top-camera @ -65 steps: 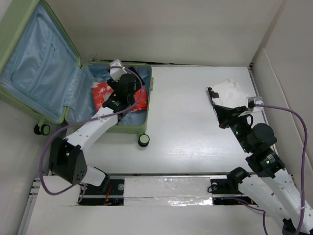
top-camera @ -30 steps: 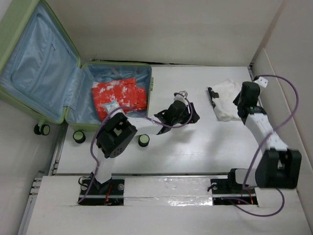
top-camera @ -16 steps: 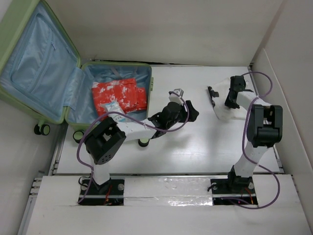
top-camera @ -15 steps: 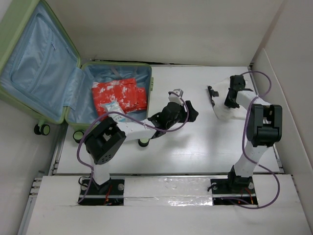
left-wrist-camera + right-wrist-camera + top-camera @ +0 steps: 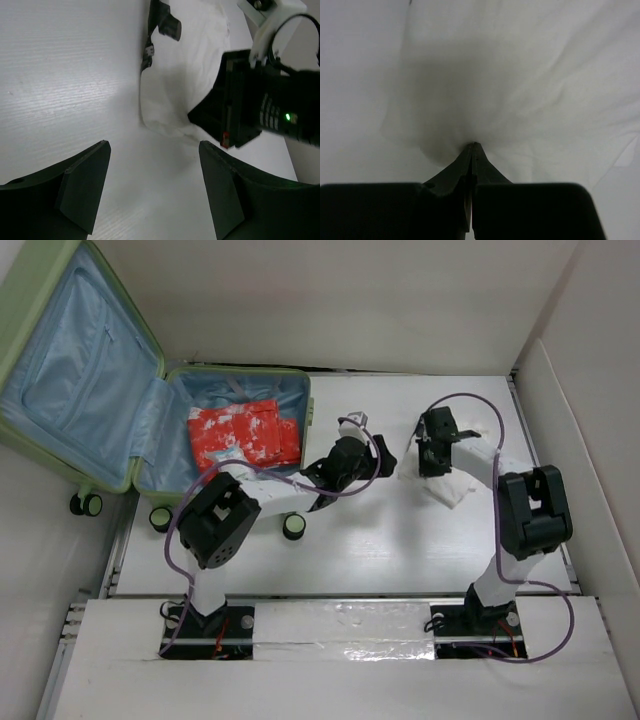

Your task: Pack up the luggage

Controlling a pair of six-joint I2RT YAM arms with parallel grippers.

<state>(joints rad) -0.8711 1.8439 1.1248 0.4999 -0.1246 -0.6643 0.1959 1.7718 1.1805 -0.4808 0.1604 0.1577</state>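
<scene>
I should slide the white cloth [image 5: 449,487] over with my right gripper, because it lies far from the luggage, so that my left gripper can take it beside the black strap [image 5: 148,54].
The luggage [image 5: 80,370], a pale green suitcase with blue lining, lies open at the left, its lid leaning back. A folded red-and-white cloth [image 5: 243,433] lies in its base. A white cloth [image 5: 462,482] lies on the table at the right; it also shows in the left wrist view [image 5: 185,75] and fills the right wrist view [image 5: 520,75]. My right gripper [image 5: 430,455] [image 5: 472,146] is shut on the white cloth, which bunches at its tips. My left gripper [image 5: 388,452] [image 5: 153,146] is open and empty, just left of the cloth's edge and facing the right gripper.
The suitcase's caster wheels [image 5: 293,527] stick out toward the table's middle beside my left arm. White walls enclose the table at the back and right. A black strap or clip [image 5: 167,25] lies at the cloth's left edge.
My left arm came out of the suitcase, leaving the red-and-white cloth there, and swung right to the white cloth. My right gripper came down onto the cloth and drew it leftward.
</scene>
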